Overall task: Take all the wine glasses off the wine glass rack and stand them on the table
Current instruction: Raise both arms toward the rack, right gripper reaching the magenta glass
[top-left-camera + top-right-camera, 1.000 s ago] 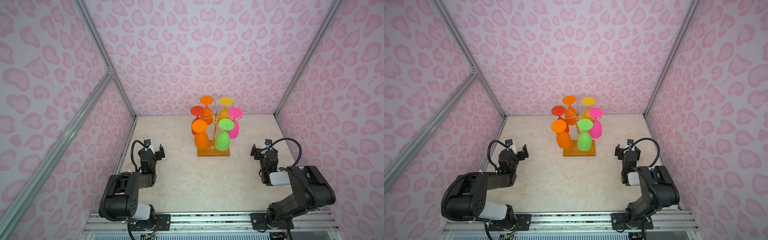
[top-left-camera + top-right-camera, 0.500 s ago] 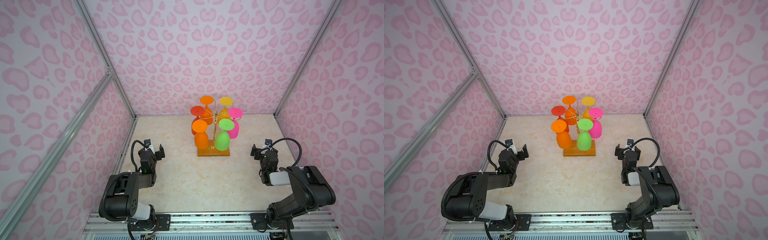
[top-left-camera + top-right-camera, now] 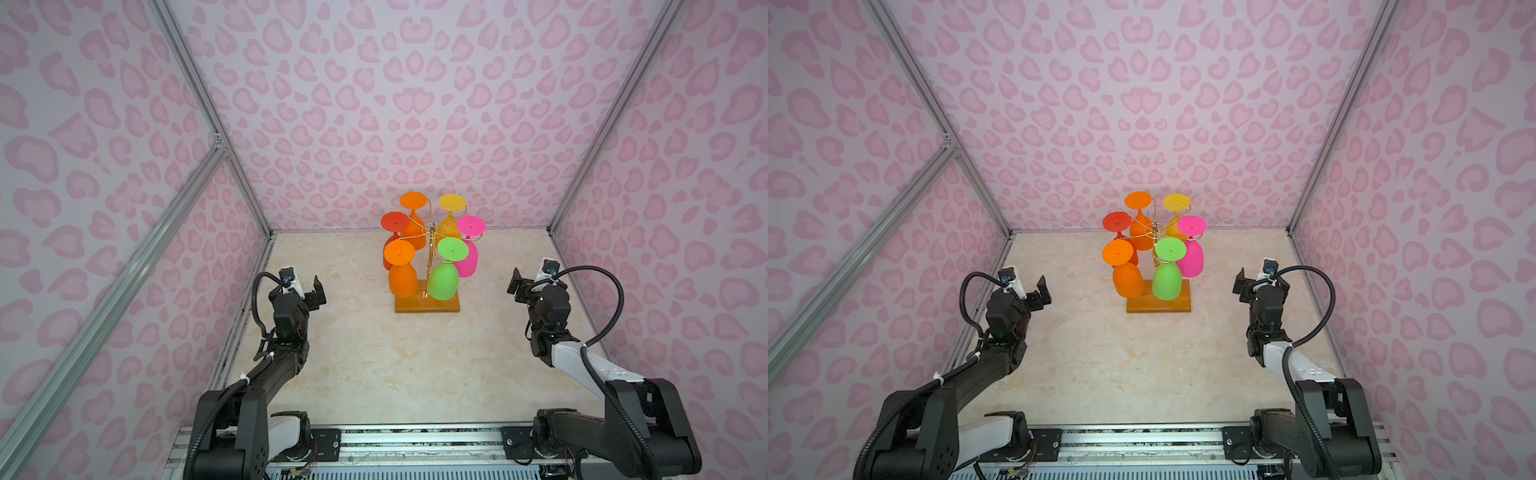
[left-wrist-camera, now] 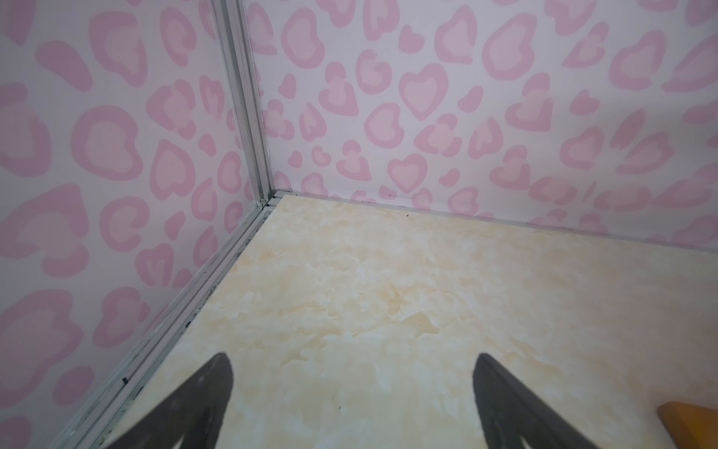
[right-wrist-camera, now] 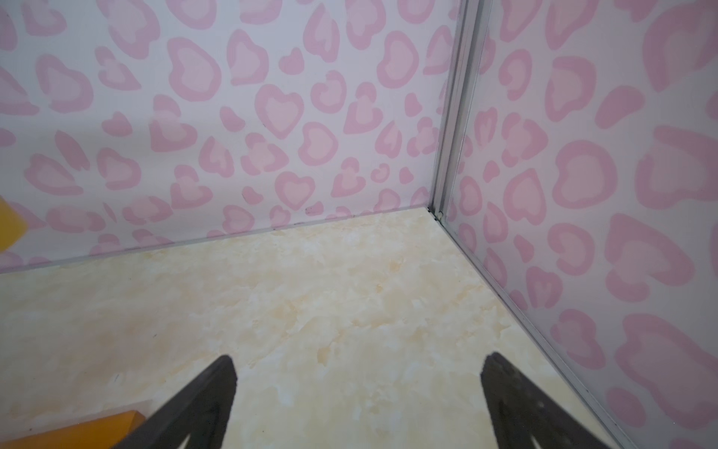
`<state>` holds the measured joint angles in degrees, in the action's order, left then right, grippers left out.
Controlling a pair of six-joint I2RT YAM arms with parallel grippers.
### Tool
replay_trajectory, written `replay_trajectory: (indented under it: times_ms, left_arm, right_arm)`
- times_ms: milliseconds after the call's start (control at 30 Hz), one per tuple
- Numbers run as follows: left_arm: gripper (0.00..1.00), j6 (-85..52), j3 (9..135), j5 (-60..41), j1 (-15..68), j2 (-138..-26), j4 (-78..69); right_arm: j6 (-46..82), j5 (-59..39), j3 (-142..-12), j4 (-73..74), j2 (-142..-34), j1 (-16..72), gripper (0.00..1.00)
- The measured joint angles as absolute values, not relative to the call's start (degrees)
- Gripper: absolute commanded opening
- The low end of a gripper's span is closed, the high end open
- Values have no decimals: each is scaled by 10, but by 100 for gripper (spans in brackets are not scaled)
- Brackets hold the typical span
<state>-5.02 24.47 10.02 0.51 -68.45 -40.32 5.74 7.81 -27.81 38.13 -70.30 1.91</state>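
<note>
My open right gripper should keep moving to the side of the rack nearest it, where the pink glass's foot (image 3: pixel 471 226) hangs free, until my fingers are on both sides of its outer edge (image 3: pixel 482 229).
The wine glass rack (image 3: pixel 432 231), a gold wire stand on a brown wooden base (image 3: pixel 428 306), stands mid-table toward the back in both top views. Several coloured wine glasses hang upside down from it. An orange glass (image 3: pixel 402 281) and a green glass (image 3: pixel 443 283) are nearest; a pink glass (image 3: pixel 466 261) hangs to the right. My left gripper (image 3: pixel 305 287) is open and empty, low and left of the rack. My right gripper (image 3: pixel 533 286) is open and empty to its right. Both wrist views show open jaws over bare table; a corner of the base (image 4: pixel 691 424) (image 5: pixel 77 427) shows in each.
Pink heart-patterned walls (image 3: pixel 415 104) close in the beige marble table (image 3: pixel 395 365) on three sides, with aluminium posts (image 4: pixel 248 116) (image 5: pixel 454 116) in the back corners. A metal rail (image 3: pixel 415 432) holding both arm bases runs along the front edge.
</note>
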Motion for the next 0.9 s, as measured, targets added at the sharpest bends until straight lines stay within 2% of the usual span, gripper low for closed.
replay_trajectory:
  times_ms: [133, 433, 700, 900]
  left_arm:
    - [98, -89, 272, 86, 6, -638, -383]
    - [98, -184, 329, -30, 25, -594, -326]
    - [98, -217, 347, -87, 54, -586, -289]
    - [98, -229, 356, -107, 64, -589, -283]
  right_arm:
    - [98, 36, -357, 286, -663, 19, 98]
    - [228, -104, -542, 139, -640, 17, 92]
    - [344, -243, -705, 87, -726, 14, 80]
    - [428, -335, -729, 91, -788, 18, 71]
